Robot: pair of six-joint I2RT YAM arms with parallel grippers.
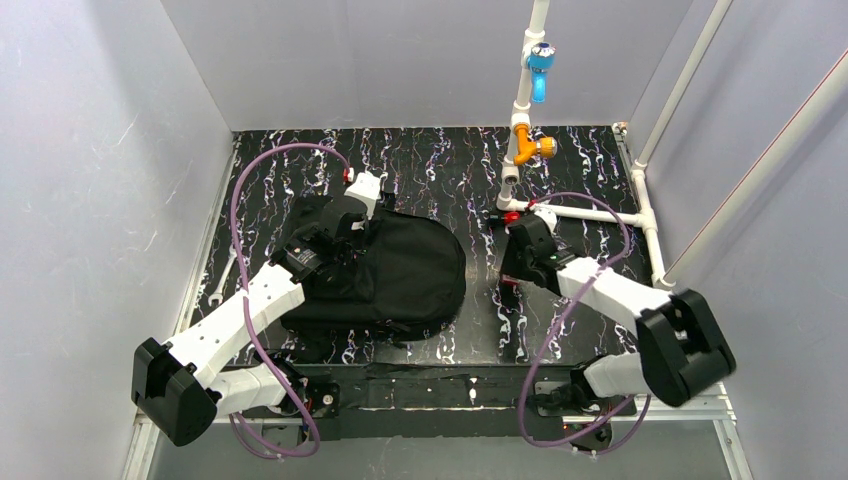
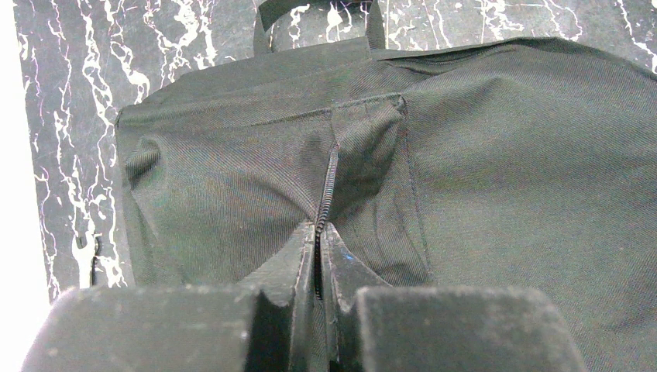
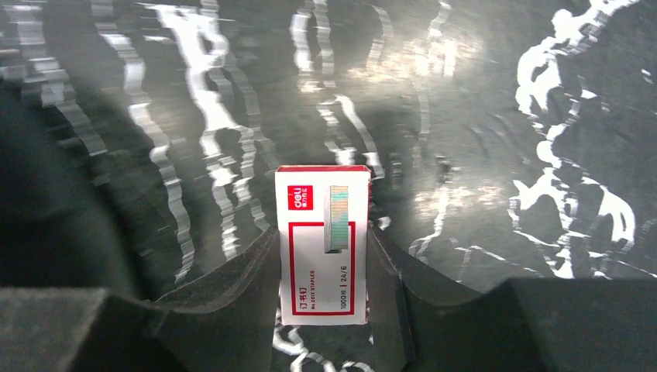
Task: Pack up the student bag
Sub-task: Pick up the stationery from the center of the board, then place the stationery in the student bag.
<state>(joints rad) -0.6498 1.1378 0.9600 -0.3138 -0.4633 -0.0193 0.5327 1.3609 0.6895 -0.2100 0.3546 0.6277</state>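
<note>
My left gripper holds the bag's zipper seam, and the box's end sticks out past my right gripper. I should continue to carry the box until that end goes into the bag.
The student bag, a big black fabric backpack, lies flat on the dark marbled table left of centre. My left gripper rests on its upper left part. In the left wrist view that gripper is shut on the bag's zipper seam, and the top loop shows at the far edge. My right gripper hangs over the table right of the bag. In the right wrist view its fingers press both sides of a small white-and-red box of staples, so the gripper is shut on it.
A metal wrench lies at the table's left edge, also seen as the wrench in the left wrist view. A white pipe frame with a blue valve and an orange valve stands at the back right. Grey walls enclose the table.
</note>
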